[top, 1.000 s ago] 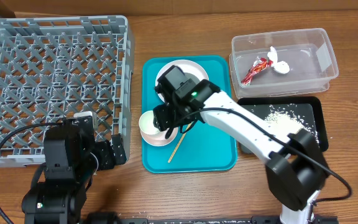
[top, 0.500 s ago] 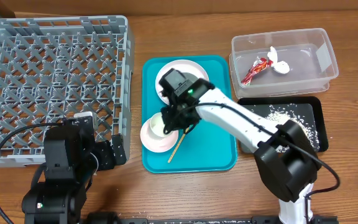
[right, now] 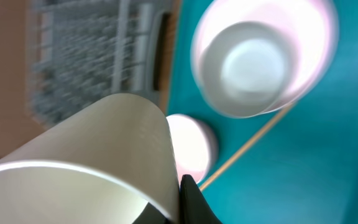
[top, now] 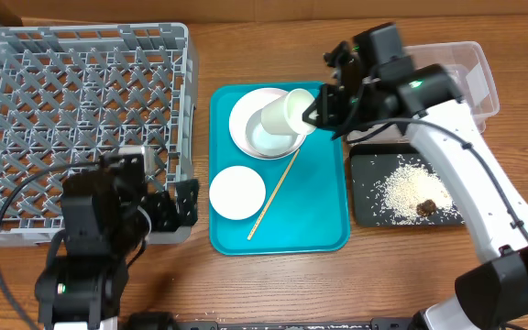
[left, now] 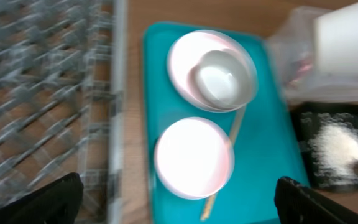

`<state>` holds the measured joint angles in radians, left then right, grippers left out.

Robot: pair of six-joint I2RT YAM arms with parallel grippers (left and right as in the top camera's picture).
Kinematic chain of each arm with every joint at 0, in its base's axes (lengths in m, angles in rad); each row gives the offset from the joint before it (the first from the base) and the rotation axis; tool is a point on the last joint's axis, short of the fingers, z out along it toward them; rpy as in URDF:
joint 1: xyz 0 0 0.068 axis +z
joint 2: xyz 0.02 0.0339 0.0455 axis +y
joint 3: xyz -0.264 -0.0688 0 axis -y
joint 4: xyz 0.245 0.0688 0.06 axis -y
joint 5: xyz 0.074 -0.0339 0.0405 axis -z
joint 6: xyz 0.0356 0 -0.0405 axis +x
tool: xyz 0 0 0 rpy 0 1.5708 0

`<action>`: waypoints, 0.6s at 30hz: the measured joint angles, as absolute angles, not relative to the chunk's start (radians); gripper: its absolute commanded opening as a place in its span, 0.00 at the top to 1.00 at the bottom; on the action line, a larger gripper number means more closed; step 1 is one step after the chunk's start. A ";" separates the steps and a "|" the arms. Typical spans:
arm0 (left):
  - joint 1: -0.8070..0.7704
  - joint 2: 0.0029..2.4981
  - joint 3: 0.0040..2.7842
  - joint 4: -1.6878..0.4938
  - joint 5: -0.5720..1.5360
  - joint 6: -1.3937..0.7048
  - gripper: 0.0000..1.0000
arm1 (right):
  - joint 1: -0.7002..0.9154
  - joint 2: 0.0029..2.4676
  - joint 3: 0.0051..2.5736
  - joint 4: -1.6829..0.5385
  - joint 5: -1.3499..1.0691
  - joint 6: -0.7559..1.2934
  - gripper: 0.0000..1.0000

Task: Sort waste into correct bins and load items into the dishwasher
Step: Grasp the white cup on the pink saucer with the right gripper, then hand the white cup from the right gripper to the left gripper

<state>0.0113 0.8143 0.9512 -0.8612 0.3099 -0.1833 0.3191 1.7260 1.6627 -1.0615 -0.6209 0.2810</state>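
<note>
My left gripper should take the cup's body (top: 280, 114) and load the white cup, since my right gripper holds it by its rim, far from the grey dishwasher rack (top: 90, 101).
My right gripper (top: 313, 112) is shut on the rim of a white cup (top: 287, 111), which lies tilted on its side in the air over the plate (top: 246, 128) and bowl (top: 273, 137). In the right wrist view the cup (right: 98, 168) fills the lower left, one black finger (right: 190, 202) pressed on its wall. A small dish (top: 237, 192) and a chopstick (top: 276, 194) lie on the teal tray (top: 324, 225). My left gripper (top: 180, 207) stands open beside the grey dishwasher rack (top: 81, 110), with nothing between its fingers (left: 48, 202). The wrapper is hidden.
Rice (top: 399, 188) and a brown lump (top: 426, 207) lie in the black tray (top: 365, 211) at the right. The clear tub (top: 473, 78) behind it is mostly covered by my right arm. Bare wood table (top: 383, 284) runs along the front.
My right gripper has closed on the cup near the small dish, lifted it and carried it up and to the right over the plate. The left arm has shifted slightly right.
</note>
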 measured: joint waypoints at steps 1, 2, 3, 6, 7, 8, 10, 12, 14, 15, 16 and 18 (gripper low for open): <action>0.011 0.834 0.952 -0.822 0.353 -0.183 0.00 | 0.308 1.728 1.658 -1.066 -0.670 0.262 0.96; 0.012 0.861 0.952 -0.777 0.412 -0.184 0.00 | 0.299 1.731 1.650 -1.077 -0.737 0.235 0.96; 0.013 0.889 0.953 -0.735 0.470 -0.182 0.00 | 0.296 1.732 1.644 -1.093 -0.793 0.210 0.96; 0.014 0.972 0.954 -0.614 0.635 -0.182 0.00 | 0.303 1.733 1.636 -1.116 -0.908 0.157 0.96; 0.014 1.003 0.954 -0.573 0.697 -0.183 0.00 | 0.308 1.733 1.636 -1.116 -0.942 0.142 0.96; 0.014 1.028 0.954 -0.543 0.746 -0.183 0.00 | 0.311 1.733 1.636 -1.115 -0.968 0.133 0.96; 0.014 1.071 0.954 -0.483 0.841 -0.183 0.00 | 0.323 1.733 1.635 -1.112 -1.015 0.116 0.96; 0.014 1.115 0.955 -0.419 0.939 -0.183 0.00 | 0.334 1.733 1.634 -1.099 -1.055 0.105 0.96; 0.013 1.147 0.955 -0.373 1.024 -0.183 0.00 | 0.342 1.733 1.634 -1.085 -1.077 0.099 0.96; 0.012 1.159 0.955 -0.350 1.060 -0.183 0.00 | 0.342 1.734 1.634 -1.081 -1.090 0.097 0.96; 0.006 1.172 0.955 -0.327 1.096 -0.183 0.00 | 0.342 1.734 1.634 -1.077 -1.102 0.095 0.96; -0.004 1.187 0.955 -0.294 1.148 -0.183 0.00 | 0.343 1.734 1.634 -1.076 -1.126 0.091 0.96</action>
